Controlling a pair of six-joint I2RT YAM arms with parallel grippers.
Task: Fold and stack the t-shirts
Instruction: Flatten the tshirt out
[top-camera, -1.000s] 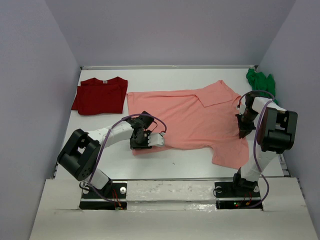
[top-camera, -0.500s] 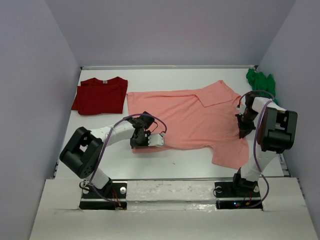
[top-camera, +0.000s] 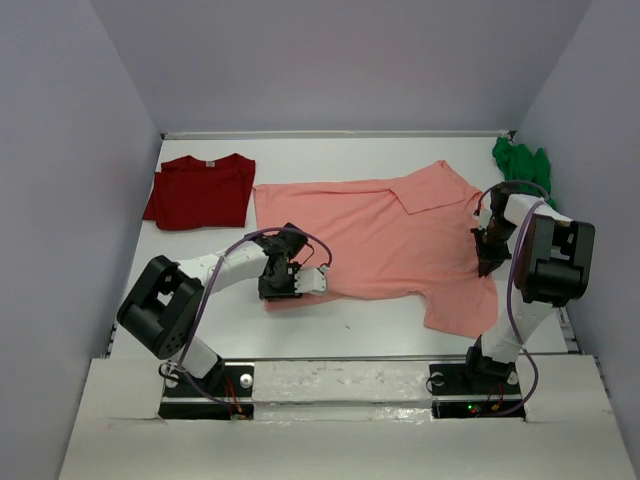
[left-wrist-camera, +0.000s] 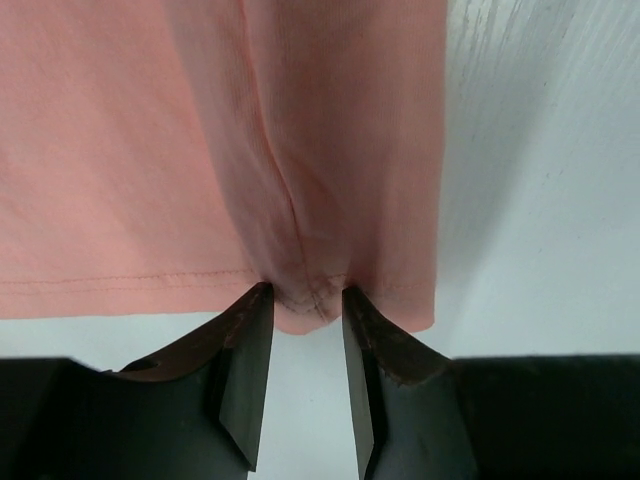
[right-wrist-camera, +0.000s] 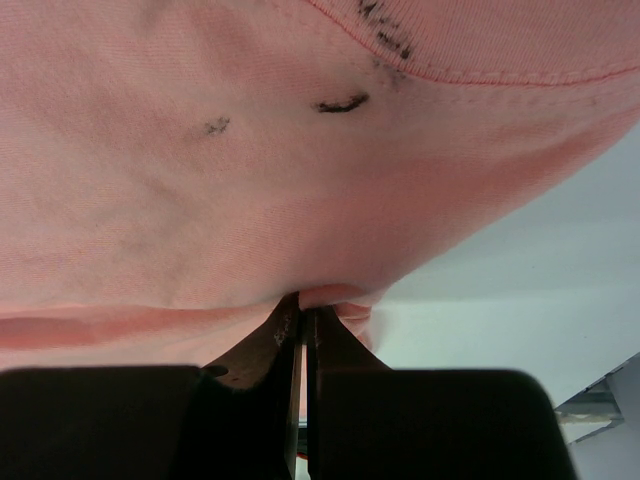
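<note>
The salmon-pink t-shirt (top-camera: 390, 235) will hang down from the puckered seam (left-wrist-camera: 285, 200) like a curtain when the robot raises both ends, because that seam runs lengthwise from the left gripper.
A salmon-pink t-shirt (top-camera: 380, 235) lies spread across the middle of the table. My left gripper (top-camera: 275, 292) is at its near-left hem corner (left-wrist-camera: 300, 300). In the left wrist view, the left gripper (left-wrist-camera: 305, 295) is open, its tips on either side of the puckered seam, with bare table showing between the fingers. My right gripper (top-camera: 486, 262) is at the shirt's right edge. Seen from the right wrist, that gripper (right-wrist-camera: 305, 310) is shut on a fold of the pink cloth (right-wrist-camera: 340, 295). A folded dark red t-shirt (top-camera: 200, 190) lies at the back left. A bright green t-shirt (top-camera: 522, 160) is bunched at the back right.
Grey walls close in the table (top-camera: 350, 320) on the left, back and right. The near table edge runs just behind both arm bases. The pink cloth carries a few dark marks (right-wrist-camera: 340, 103) in the right wrist view.
The left gripper has shifted only slightly at the hem corner, and the corner has moved a little with it. The right arm and the other shirts have not moved.
</note>
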